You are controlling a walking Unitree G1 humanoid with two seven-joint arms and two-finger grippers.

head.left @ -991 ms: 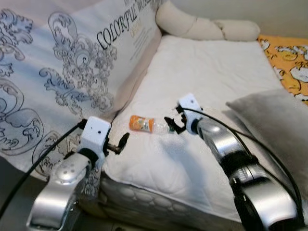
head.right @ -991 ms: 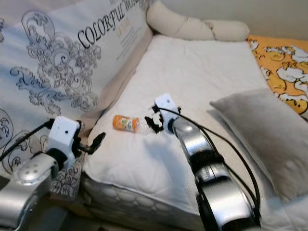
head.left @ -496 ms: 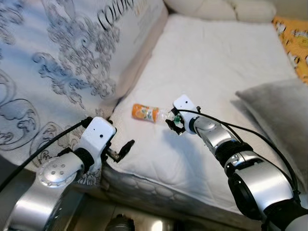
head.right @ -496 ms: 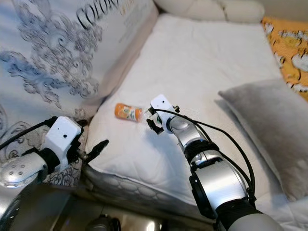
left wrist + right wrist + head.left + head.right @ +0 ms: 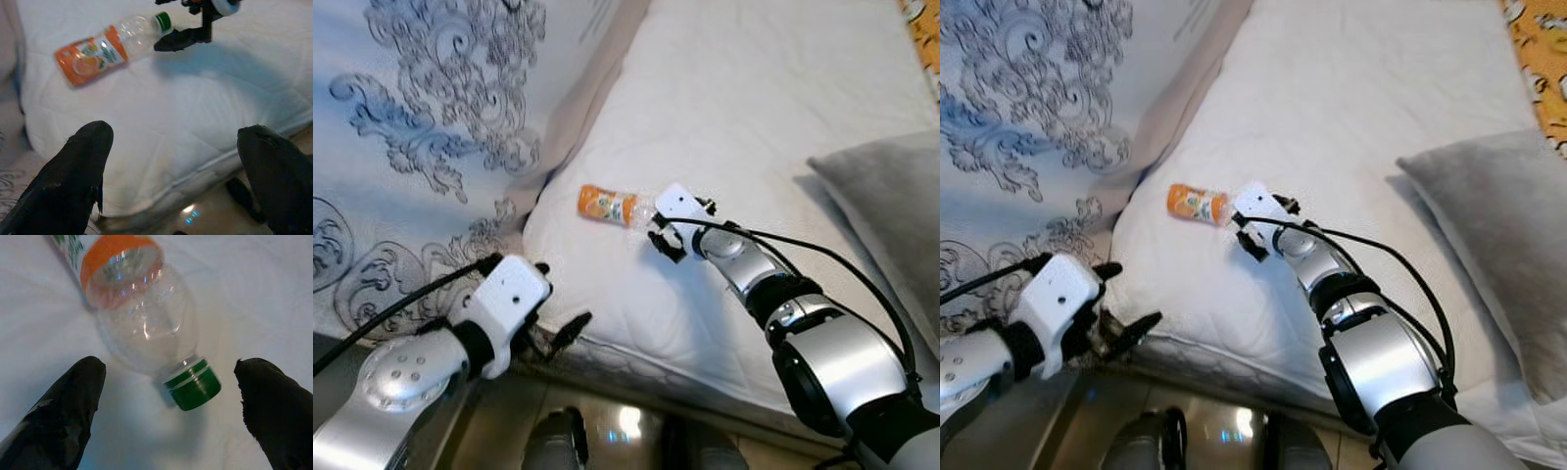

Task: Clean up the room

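I see the green cap [image 5: 193,385] sitting square and snug on the bottle's neck, so the whole bottle [image 5: 616,207] will come along when I lift it by that cap.
A clear plastic bottle [image 5: 607,206] with an orange label and a green cap [image 5: 191,386] lies on its side on the white mattress [image 5: 764,108], near its front left corner. My right gripper [image 5: 658,233] is at the cap end of the bottle. It is open, one finger [image 5: 73,401] on each side of the neck, neither touching it. My left gripper [image 5: 566,331] hangs open by the mattress's front edge, short of the bottle [image 5: 112,46], with nothing between its fingertips [image 5: 88,147].
A large cushion [image 5: 431,117] with a grey scroll pattern leans along the left of the mattress. A grey pillow [image 5: 891,206] lies at the right, an orange printed sheet [image 5: 1540,59] beyond it. Shiny floor [image 5: 626,431] shows below the mattress's edge.
The camera has tipped down and moved closer. My right gripper has closed in on the bottle's cap end. My left arm has sunk to the mattress's front edge.
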